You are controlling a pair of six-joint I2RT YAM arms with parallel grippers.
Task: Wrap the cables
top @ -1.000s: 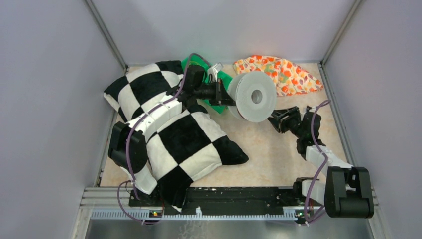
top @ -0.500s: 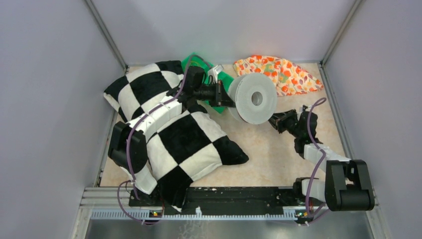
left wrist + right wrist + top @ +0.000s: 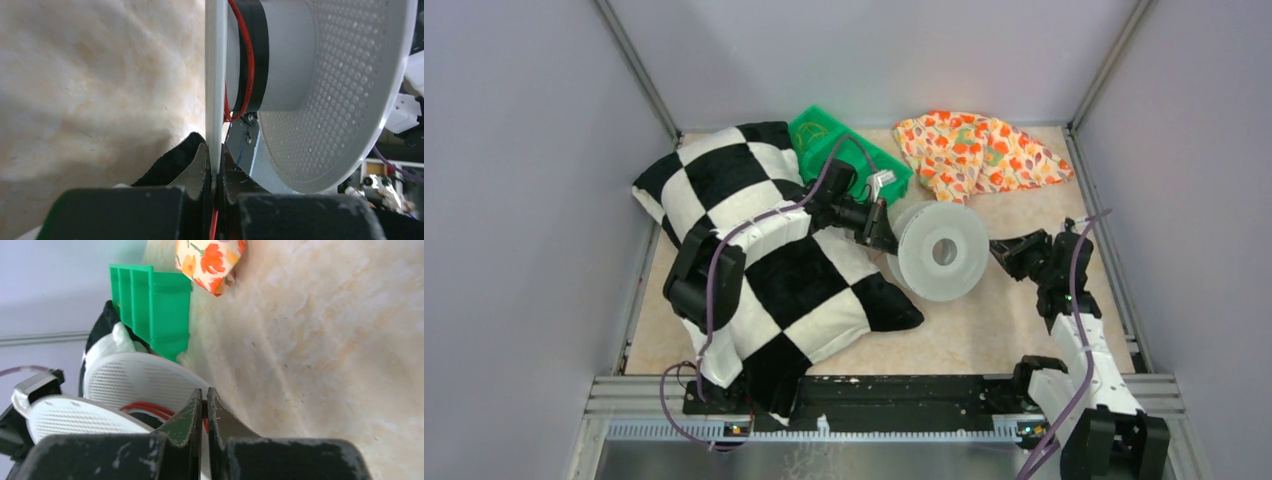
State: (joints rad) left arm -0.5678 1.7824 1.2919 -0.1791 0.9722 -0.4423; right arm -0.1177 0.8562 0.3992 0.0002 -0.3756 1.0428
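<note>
My left gripper carries on bringing the spool to the tabletop in front [image 3: 946,335], which is open, and will let it go level there. The fingers have the spool's edge [image 3: 216,75] between them.
A white perforated spool [image 3: 939,252] is held in the air near the table's middle. My left gripper [image 3: 882,232] is shut on the spool's near flange [image 3: 215,85], which sits between the fingers. A thin red cable [image 3: 248,60] runs round the spool's dark hub. My right gripper [image 3: 1000,252] is at the spool's right side, shut on the red cable [image 3: 204,421], which leads from the hub [image 3: 145,409] into the jaws. The spool shows in the right wrist view [image 3: 135,382] too.
A black-and-white checkered pillow [image 3: 769,270] lies under my left arm. A green bin [image 3: 824,135] stands behind it, also in the right wrist view [image 3: 155,305]. A floral cloth [image 3: 974,145] lies at the back right. Grey walls enclose the table.
The left gripper has carried the spool nearer and down toward the table. The right gripper has moved right and nearer, staying at the spool's right side. The green bin is now uncovered.
</note>
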